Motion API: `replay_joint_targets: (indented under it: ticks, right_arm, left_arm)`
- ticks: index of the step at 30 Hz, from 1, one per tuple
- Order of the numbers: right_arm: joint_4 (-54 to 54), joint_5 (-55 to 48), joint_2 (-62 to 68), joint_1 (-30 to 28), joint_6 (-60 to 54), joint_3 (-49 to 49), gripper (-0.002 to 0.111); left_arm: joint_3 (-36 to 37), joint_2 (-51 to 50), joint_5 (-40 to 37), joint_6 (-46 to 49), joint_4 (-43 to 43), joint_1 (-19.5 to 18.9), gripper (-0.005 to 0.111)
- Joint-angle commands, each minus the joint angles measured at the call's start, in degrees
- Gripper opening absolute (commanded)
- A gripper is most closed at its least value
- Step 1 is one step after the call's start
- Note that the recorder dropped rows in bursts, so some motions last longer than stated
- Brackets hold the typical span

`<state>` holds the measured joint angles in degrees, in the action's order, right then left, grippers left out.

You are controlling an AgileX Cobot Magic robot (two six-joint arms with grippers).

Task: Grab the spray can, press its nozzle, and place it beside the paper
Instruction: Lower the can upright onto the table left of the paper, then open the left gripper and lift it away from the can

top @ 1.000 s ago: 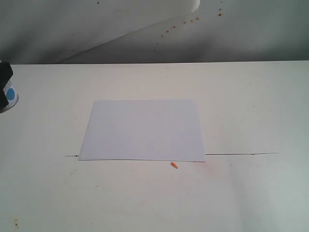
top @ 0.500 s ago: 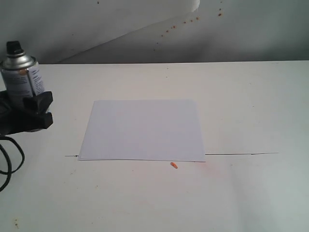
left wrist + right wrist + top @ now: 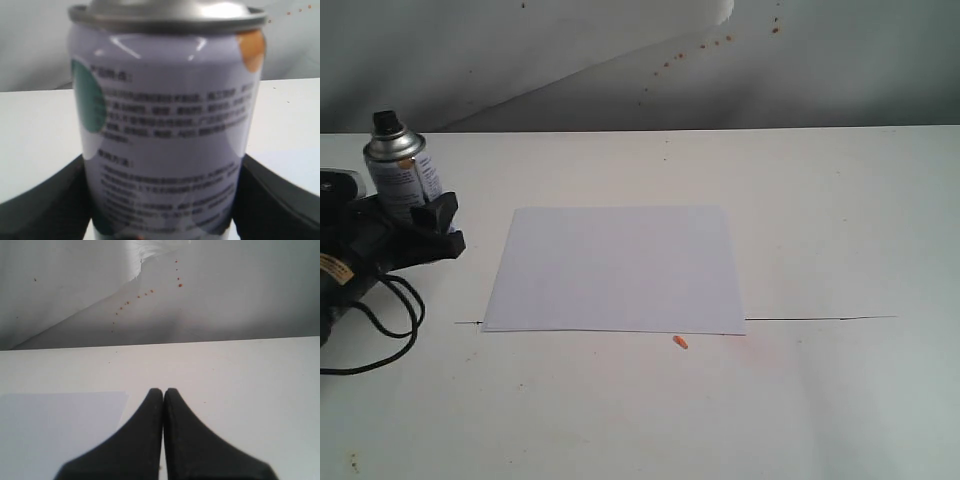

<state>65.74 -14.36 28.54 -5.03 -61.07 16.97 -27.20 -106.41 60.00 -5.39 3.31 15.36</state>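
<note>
The spray can (image 3: 406, 178) is upright and the space (image 3: 478, 243) beside the paper is clear. My left gripper should keep moving the spray can there and let go once its base stands flat.
The spray can (image 3: 402, 172) stands upright at the far left, its silver shoulder and black nozzle (image 3: 387, 123) showing above my left gripper (image 3: 432, 222), which is shut on its body. Up close in the left wrist view the spray can (image 3: 165, 130) fills the picture, with black fingers (image 3: 45, 200) pressed to both sides; its nozzle is out of that view. The white paper (image 3: 617, 268) lies flat mid-table, a short way right of the can. My right gripper (image 3: 163, 391) is shut with nothing in it, well away from the paper (image 3: 55, 425). It does not show in the exterior view.
A small orange scrap (image 3: 680, 342) lies just in front of the paper. A thin black line (image 3: 820, 319) runs across the white table. A black cable (image 3: 375, 335) loops under the left arm. A grey backdrop (image 3: 620, 60) rises behind the table.
My left gripper has come in from the left edge, carrying the can rightward toward the paper and lower than half a second ago. The paper has not moved.
</note>
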Motion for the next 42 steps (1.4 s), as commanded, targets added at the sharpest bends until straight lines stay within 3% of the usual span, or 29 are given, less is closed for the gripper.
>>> replay_joint_targets:
  ticks: [1,8,16,32,37,39,42]
  right_arm:
    - [-0.2,0.1,-0.3,0.0,-0.1,-0.4,0.000]
    - [-0.2,0.1,-0.3,0.0,-0.2,-0.4,0.000]
    - [-0.2,0.1,-0.3,0.0,-0.2,-0.4,0.000]
    - [-0.2,0.1,-0.3,0.0,-0.1,-0.4,0.000]
    - [-0.2,0.1,-0.3,0.0,-0.1,-0.4,0.000]
    - [-0.2,0.1,-0.3,0.0,-0.1,-0.4,0.000]
    - [-0.2,0.1,-0.3,0.0,-0.1,-0.4,0.000]
  left_arm:
    - [-4.1,-4.8,4.5,0.0,1.6,-0.1,0.000]
    - [-8.8,-11.3,3.7,1.2,1.6,-0.2,0.000]
    - [-11.8,-15.6,2.9,0.9,2.2,-3.4,0.000]
    - [-18.5,-21.9,3.1,-2.2,5.8,-3.4,0.001]
    - [-18.5,-23.0,3.0,-2.5,6.2,-3.4,0.025]
    - [-18.5,-23.0,2.7,-3.9,6.2,-3.4,0.041]
    - [-18.5,-23.0,3.0,-6.1,6.2,-3.4,0.076]
